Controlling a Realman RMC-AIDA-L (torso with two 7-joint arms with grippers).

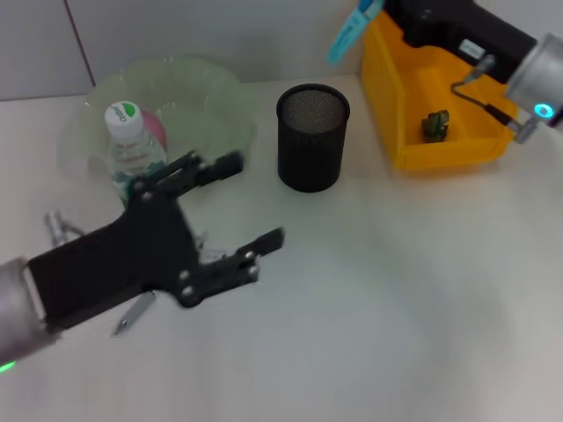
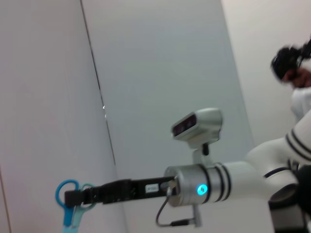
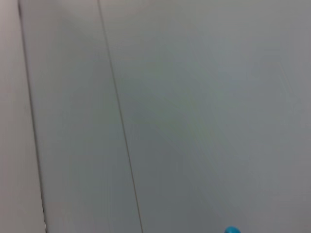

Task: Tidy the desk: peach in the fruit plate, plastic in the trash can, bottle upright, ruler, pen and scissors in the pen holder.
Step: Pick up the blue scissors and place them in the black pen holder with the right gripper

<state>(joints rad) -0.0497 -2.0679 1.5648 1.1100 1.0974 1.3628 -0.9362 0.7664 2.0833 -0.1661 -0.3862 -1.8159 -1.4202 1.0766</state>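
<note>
The blue scissors (image 1: 348,40) point blades down, their handles in my right gripper, so I keep moving to the open pen holder (image 1: 313,111) until the blades enter its opening.
My right gripper (image 1: 380,12) is raised at the back, above the gap between the pen holder and the yellow bin, shut on blue scissors (image 1: 354,32). The left wrist view shows the same scissors (image 2: 71,206) hanging from that gripper (image 2: 75,197). A black mesh pen holder (image 1: 312,136) stands on the table. The bottle (image 1: 132,145) is upright in front of the green fruit plate (image 1: 207,88), which holds a pink peach (image 1: 157,127). My left gripper (image 1: 257,202) hovers open and holds nothing, to the right of the bottle. A pen (image 1: 132,315) lies beneath the left arm.
The yellow trash can (image 1: 413,154) stands at the back right with a green piece of plastic (image 1: 435,125) inside. The right wrist view shows only wall and a blue tip (image 3: 232,229).
</note>
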